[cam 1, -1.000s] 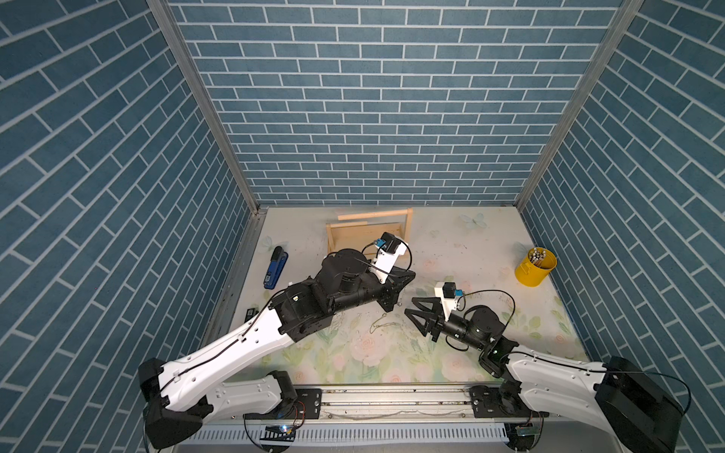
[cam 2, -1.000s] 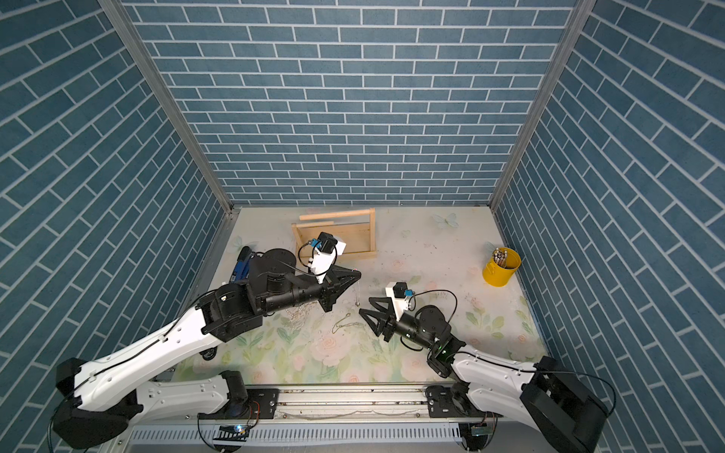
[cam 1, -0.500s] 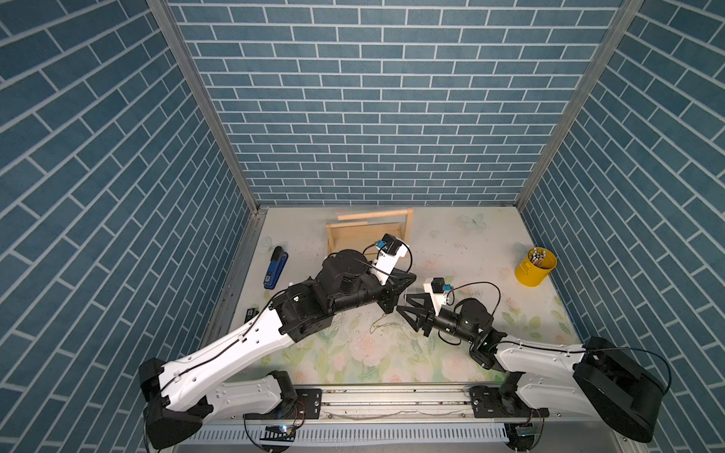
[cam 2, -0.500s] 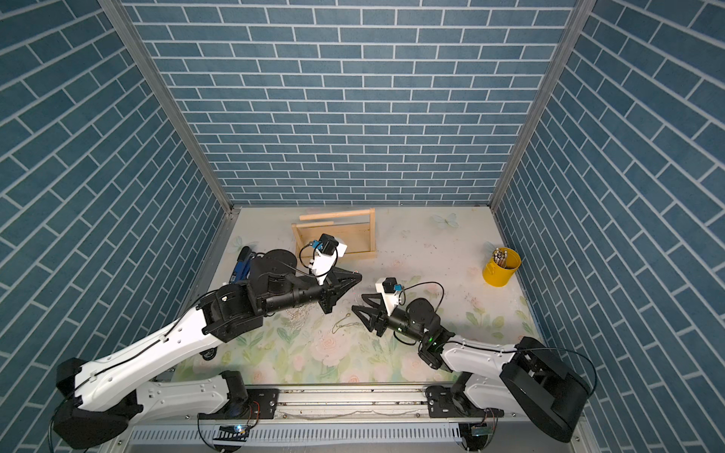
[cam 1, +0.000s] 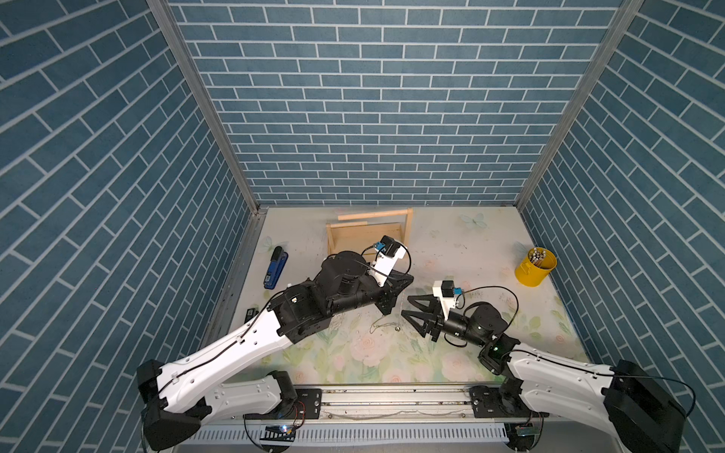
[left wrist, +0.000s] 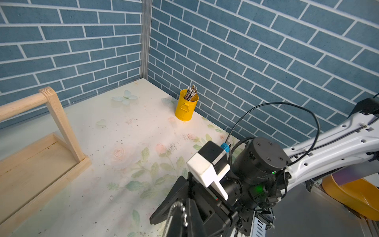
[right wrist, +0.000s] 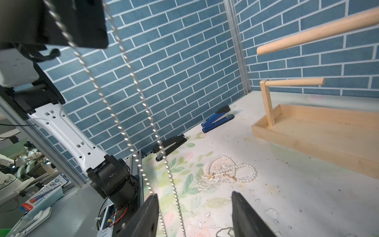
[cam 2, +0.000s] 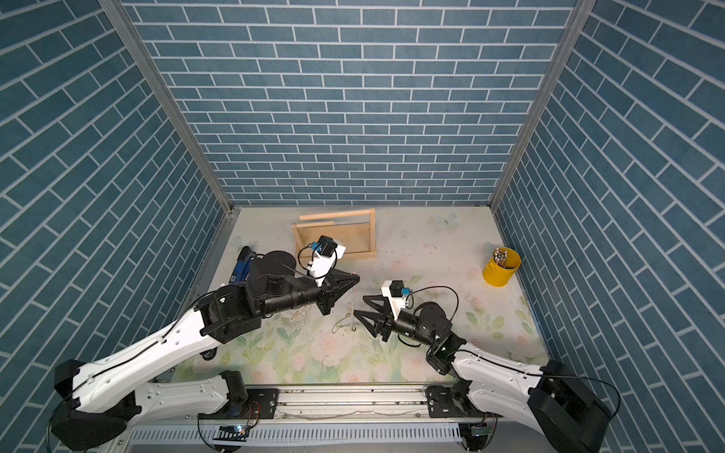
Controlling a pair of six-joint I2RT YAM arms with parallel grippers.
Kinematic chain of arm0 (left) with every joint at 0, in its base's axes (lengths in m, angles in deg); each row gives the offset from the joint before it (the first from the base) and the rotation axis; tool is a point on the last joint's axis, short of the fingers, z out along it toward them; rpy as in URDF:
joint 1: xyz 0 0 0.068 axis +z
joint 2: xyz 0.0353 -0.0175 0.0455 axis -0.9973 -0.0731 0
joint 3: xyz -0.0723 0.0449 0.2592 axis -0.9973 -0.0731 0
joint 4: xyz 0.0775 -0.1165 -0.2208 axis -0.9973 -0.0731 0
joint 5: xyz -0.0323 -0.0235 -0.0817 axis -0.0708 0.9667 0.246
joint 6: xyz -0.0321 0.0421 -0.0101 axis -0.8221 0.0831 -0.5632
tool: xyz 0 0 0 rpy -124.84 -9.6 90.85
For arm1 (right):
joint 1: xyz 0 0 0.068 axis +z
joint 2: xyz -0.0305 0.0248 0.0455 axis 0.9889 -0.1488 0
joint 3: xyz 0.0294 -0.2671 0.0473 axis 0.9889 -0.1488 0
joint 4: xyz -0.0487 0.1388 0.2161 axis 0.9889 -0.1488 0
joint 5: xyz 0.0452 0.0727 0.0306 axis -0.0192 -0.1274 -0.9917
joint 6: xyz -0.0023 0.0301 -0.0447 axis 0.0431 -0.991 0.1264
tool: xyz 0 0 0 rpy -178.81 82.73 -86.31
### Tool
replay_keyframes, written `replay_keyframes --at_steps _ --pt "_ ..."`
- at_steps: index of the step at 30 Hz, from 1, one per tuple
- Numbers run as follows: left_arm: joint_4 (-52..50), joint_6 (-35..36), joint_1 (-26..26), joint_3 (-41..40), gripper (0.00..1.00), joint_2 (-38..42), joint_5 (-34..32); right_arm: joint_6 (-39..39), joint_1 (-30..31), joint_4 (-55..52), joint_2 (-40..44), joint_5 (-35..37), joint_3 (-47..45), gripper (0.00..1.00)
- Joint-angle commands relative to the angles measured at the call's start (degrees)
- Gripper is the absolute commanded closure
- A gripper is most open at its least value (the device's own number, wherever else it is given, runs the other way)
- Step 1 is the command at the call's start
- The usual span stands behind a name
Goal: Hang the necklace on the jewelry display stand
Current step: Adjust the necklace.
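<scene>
The necklace's two strands (right wrist: 173,188) hang against one finger of the robot's open right gripper, so the robot should move the strands' lower end (cam 1: 398,327) to the middle of the fingers before it closes them.
A thin silver bead-chain necklace (cam 1: 401,304) hangs from my left gripper (cam 1: 408,281), which is shut on its top end above the floral mat. Its lower end hangs free above the mat (cam 2: 342,324). In the left wrist view the necklace (left wrist: 185,217) loops over the shut jaw tips. My right gripper (cam 1: 406,306) is open just right of the hanging strands, low over the mat. In the right wrist view two strands of the necklace (right wrist: 164,160) drop close to one finger (right wrist: 150,211) of that open gripper (right wrist: 194,204). The pale wooden jewelry display stand (cam 1: 368,235) stands empty at the back.
A pearl necklace (right wrist: 231,170) lies on the mat below my left arm. A blue stapler (cam 1: 275,267) and a black stapler (right wrist: 170,145) lie along the left wall. At the right wall stands a yellow cup (cam 1: 535,266) of rods.
My right arm has reached a little left and drawn back, keeping its open jaws beside the hanging necklace. The left arm has held still with the necklace.
</scene>
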Motion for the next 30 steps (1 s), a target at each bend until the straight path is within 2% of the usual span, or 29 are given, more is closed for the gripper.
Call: replay_keyframes --at_steps 1,6,11,17,23,30 --pt "-0.6 0.5 0.3 -0.8 1.00 0.1 1.1 0.6 0.3 -4.9 2.8 -0.2 1.4 0.41" --pt "0.1 0.0 0.2 -0.7 1.00 0.1 2.2 2.4 0.3 -7.0 2.6 1.1 1.6 0.44" --pt "0.1 0.1 0.2 0.0 1.00 -0.3 3.0 3.3 0.3 -6.1 -0.6 2.6 1.5 0.55" --pt "-0.5 0.0 0.2 0.2 1.00 -0.5 3.4 3.2 0.3 -2.8 -0.8 5.2 0.6 0.63" --pt "-0.2 -0.3 0.2 0.2 1.00 -0.1 3.8 3.4 0.3 -2.8 -1.3 3.8 1.0 0.63" --pt "-0.2 -0.2 0.2 0.4 1.00 -0.6 3.6 2.2 1.0 -1.0 -2.5 2.8 0.0 0.56"
